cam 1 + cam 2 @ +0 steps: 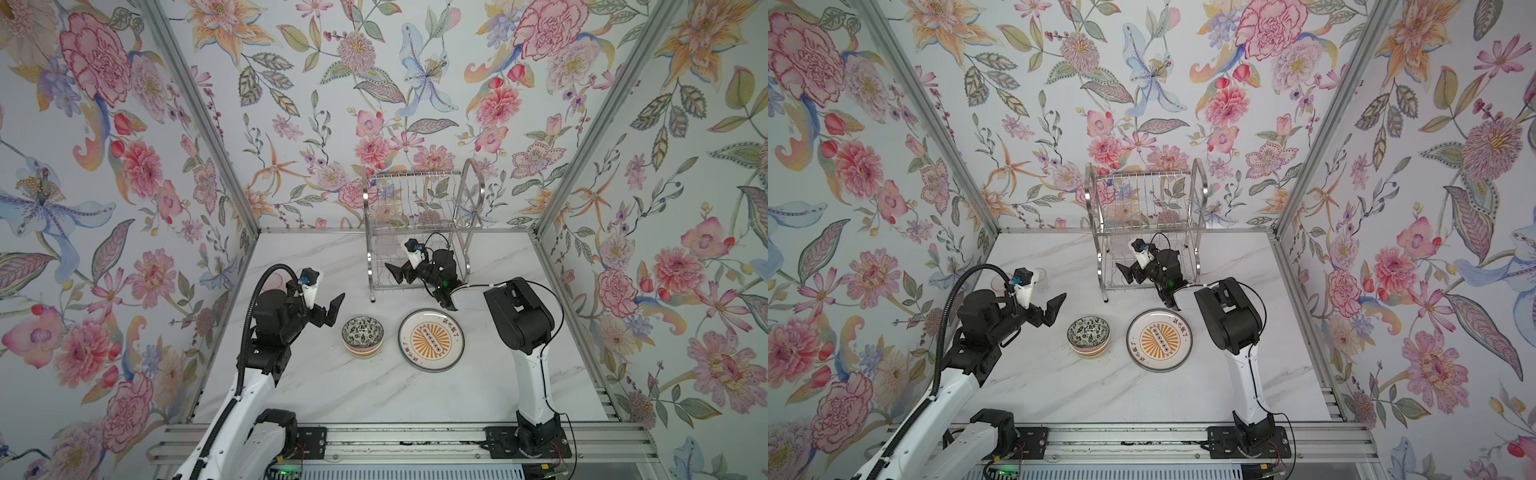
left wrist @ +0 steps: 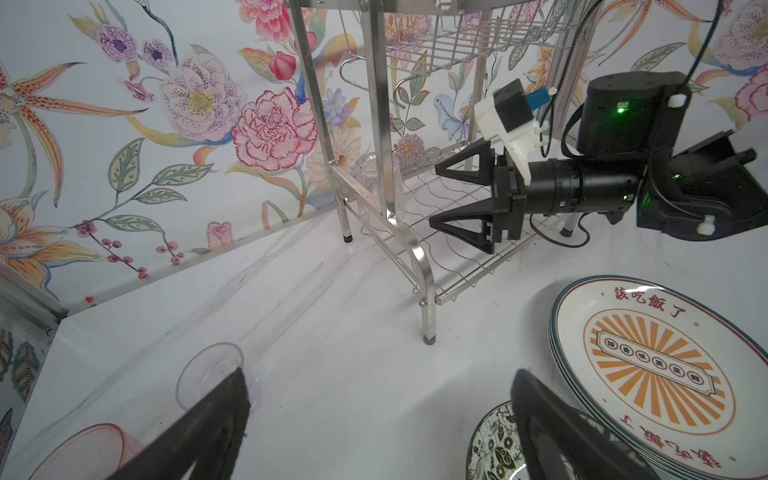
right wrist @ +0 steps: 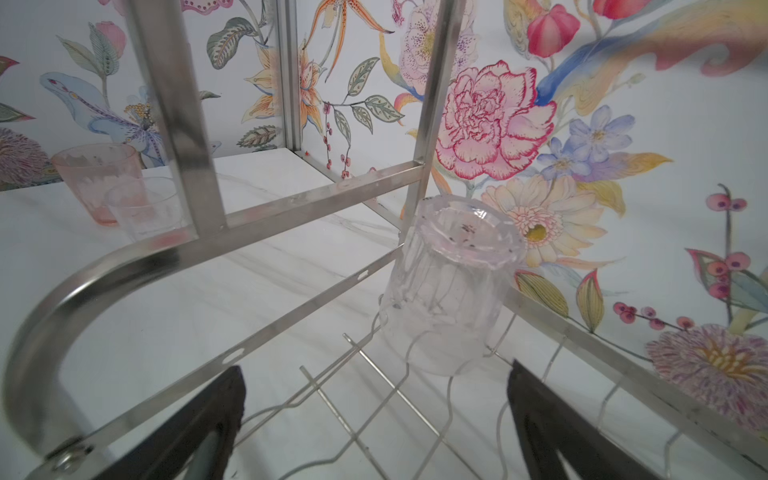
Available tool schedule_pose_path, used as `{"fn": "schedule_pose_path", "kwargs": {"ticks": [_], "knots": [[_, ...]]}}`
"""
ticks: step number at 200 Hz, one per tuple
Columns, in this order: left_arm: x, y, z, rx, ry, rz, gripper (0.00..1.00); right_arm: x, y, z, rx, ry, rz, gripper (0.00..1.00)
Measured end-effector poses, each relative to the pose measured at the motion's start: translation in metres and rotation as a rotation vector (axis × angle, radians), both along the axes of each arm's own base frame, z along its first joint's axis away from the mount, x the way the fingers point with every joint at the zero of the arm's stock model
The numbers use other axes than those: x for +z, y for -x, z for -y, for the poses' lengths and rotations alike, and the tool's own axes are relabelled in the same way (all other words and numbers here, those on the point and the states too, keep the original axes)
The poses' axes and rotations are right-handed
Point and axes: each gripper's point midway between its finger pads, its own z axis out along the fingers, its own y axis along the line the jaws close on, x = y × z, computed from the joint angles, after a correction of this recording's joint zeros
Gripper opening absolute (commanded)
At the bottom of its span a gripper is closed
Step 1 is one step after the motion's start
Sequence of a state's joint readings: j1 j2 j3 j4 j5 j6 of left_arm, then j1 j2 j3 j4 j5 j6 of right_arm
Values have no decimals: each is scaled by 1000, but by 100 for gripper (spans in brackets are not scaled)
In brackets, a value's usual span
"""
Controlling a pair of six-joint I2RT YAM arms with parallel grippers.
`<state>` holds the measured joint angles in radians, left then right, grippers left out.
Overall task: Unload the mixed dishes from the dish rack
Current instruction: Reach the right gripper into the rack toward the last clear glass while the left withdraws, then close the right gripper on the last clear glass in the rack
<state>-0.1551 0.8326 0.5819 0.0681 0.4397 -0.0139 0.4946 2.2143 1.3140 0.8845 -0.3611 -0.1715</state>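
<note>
The open fingers of my right gripper face the upside-down clear cup across empty wire shelf (image 3: 392, 408). I should keep reaching in until they have the cup's sides (image 3: 442, 304) between them.
The dish rack (image 1: 419, 224) stands at the back of the table in both top views. On its lower shelf an upside-down clear cup (image 3: 449, 286) sits in the far corner. My right gripper (image 3: 376, 370) reaches inside that lower tier, open, a short way from the cup, with nothing between its fingers. My left gripper (image 1: 328, 301) hovers open and empty over the table, left of a patterned bowl (image 1: 362, 330) that is stacked on an orange bowl. A sunburst plate (image 1: 431, 340) lies right of the bowls. A pink cup (image 3: 95, 178) and a clear cup (image 3: 143, 208) stand on the table left of the rack.
Floral walls close in the marble table (image 1: 374, 395) on three sides. The rack's steel legs and arched frame (image 3: 174, 124) stand close around my right gripper. The rack's upper tier (image 1: 409, 195) shows only bare wire.
</note>
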Motion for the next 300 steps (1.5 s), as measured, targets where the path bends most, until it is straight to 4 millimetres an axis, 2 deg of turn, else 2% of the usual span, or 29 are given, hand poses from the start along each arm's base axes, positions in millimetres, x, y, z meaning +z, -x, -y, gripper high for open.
{"fn": "schedule_pose_path", "kwargs": {"ticks": [61,102,137,182,256,285,300], "knots": [[0,6,0,-1,-5,13,99,0,-46,-15,1,-27,49,99],[-1,9,2,-10,-11,7,99,-10,-63,-25,11,-28,49,99],[5,13,-1,7,-12,28,99,-7,-75,-35,36,-42,74,99],[7,19,-3,12,-25,33,99,-5,-82,-45,74,-48,82,100],[2,19,-5,23,-38,19,99,-9,-76,-48,124,-42,57,86],[2,20,-5,22,-42,17,99,-8,-77,-49,131,-42,56,97],[1,20,-5,22,-43,16,99,-5,-80,-51,131,-48,61,100]]}}
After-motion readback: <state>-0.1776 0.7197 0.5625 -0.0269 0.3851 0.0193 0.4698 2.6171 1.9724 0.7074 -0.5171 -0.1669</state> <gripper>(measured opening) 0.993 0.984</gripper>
